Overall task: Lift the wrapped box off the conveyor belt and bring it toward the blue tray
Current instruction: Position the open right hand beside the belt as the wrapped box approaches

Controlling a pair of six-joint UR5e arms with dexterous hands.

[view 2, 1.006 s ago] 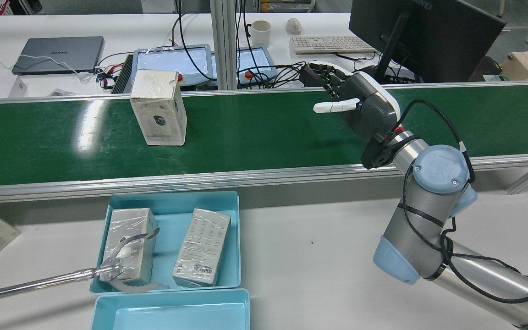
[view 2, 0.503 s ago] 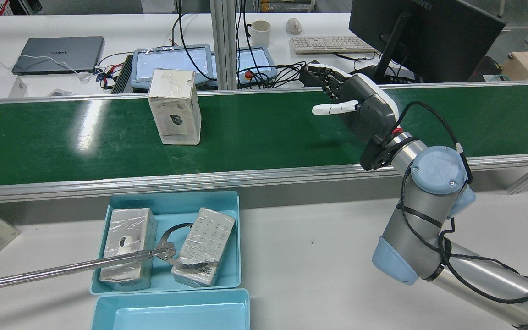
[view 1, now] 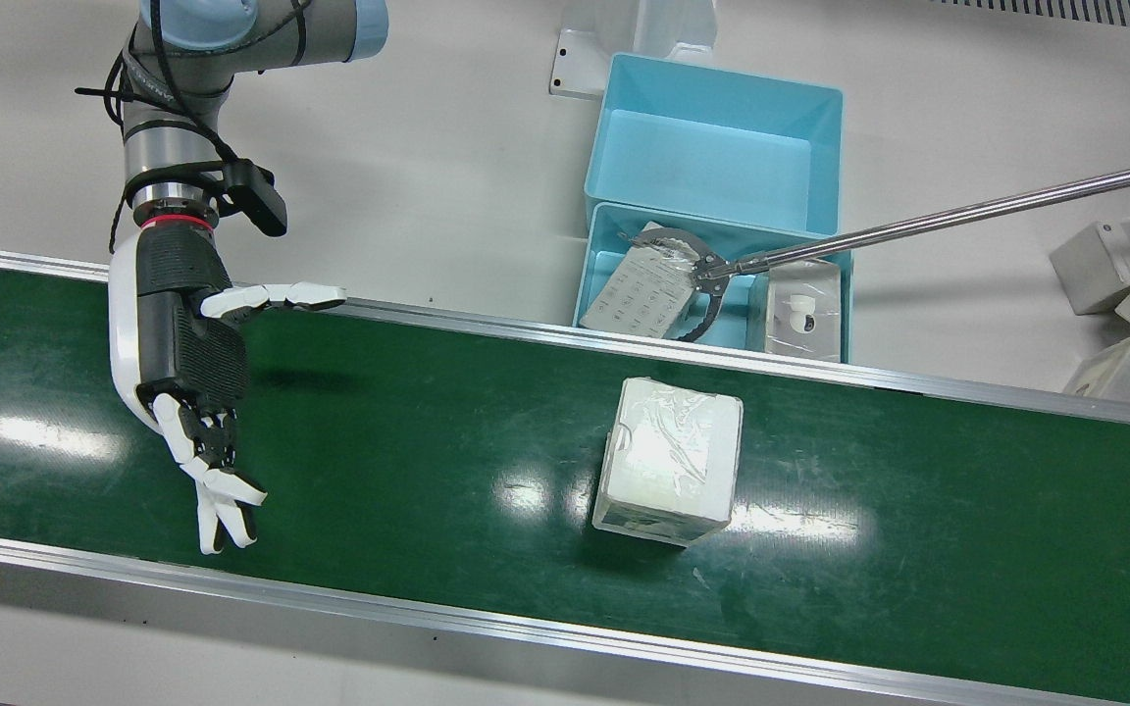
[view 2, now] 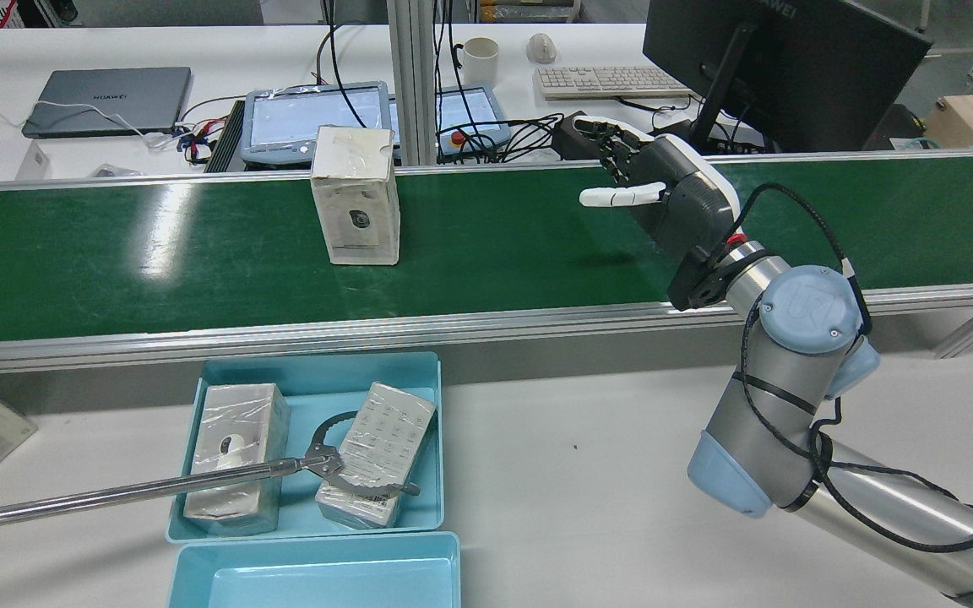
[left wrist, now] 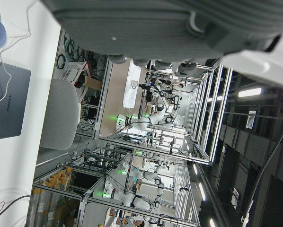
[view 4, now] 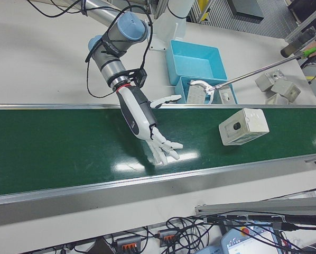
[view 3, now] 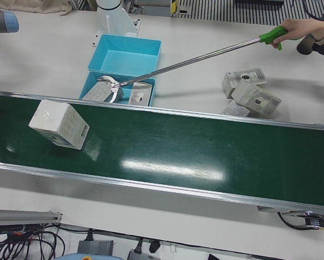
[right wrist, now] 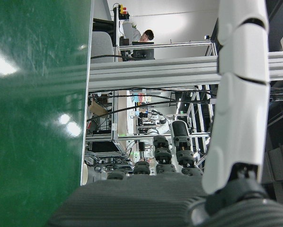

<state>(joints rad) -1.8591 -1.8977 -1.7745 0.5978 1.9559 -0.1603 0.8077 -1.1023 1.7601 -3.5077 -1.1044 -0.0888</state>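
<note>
Clear film [view 1: 691,441] is over the notched top flap. The wrapped box [view 1: 669,461] should stay closed and hold its shape when I lift and carry it.
The wrapped box [view 1: 668,461] [view 2: 356,198] [view 3: 58,124] [view 4: 242,126], white under clear film, stands upright on the green conveyor belt [view 1: 428,441]. My right hand [view 1: 187,333] [view 2: 672,198] [view 4: 142,119] hovers over the belt well to one side of the box, open, fingers spread, holding nothing. The blue tray [view 2: 317,376] [view 1: 592,260] sits on the table beside the belt with two wrapped boxes in it. Of my left hand [left wrist: 155,28] the dark palm, the fingertips and part of the white thumb show, close to its own camera.
A person's hand [view 3: 300,27] holds a long metal grabber [view 2: 115,490] whose jaws surround one box in the tray. A second, empty blue tray [view 2: 317,578] adjoins the first. Several spare boxes [view 3: 251,95] lie on the table. Monitor, keyboard and laptop stand beyond the belt.
The wrapped box has travelled along the belt toward my right hand. The grabber's jaws shifted from the tray's left box to its right box. My right hand barely moved.
</note>
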